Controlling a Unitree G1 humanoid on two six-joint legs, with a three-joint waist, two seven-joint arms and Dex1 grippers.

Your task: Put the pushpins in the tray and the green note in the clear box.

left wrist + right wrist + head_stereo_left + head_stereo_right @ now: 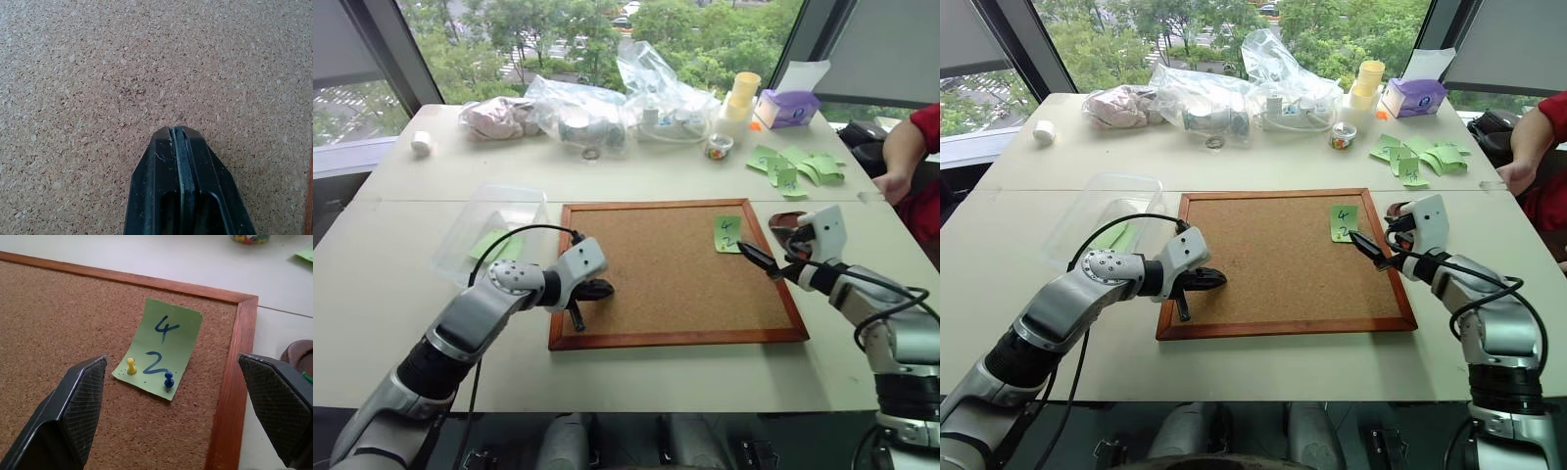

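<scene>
The green note (727,234) will rise off the board together with the yellow pushpin (131,366) when I lift, because the pushpin goes through the paper's corner.
The green note (159,347), marked "4" above "2", lies on the cork board (656,274) near its far right corner. Two pushpins stand in its near edge, a yellow one (131,366) and a blue one (168,380). My right gripper (766,247) hovers open just right of the note, pointing at it, with nothing between its fingers (80,406). The dark wooden tray (780,224) sits off the board's right edge, partly hidden behind that gripper. The clear box (480,220) stands left of the board. My left gripper (590,291) is shut and empty over the board's left edge.
A light green slip (494,245) lies in the clear box. Along the table's far side are plastic bags (607,108), yellow cups (740,98), a purple box (788,108), a small round cup (719,147) and several green slips (800,166). A person's red-sleeved arm (906,152) rests at the right.
</scene>
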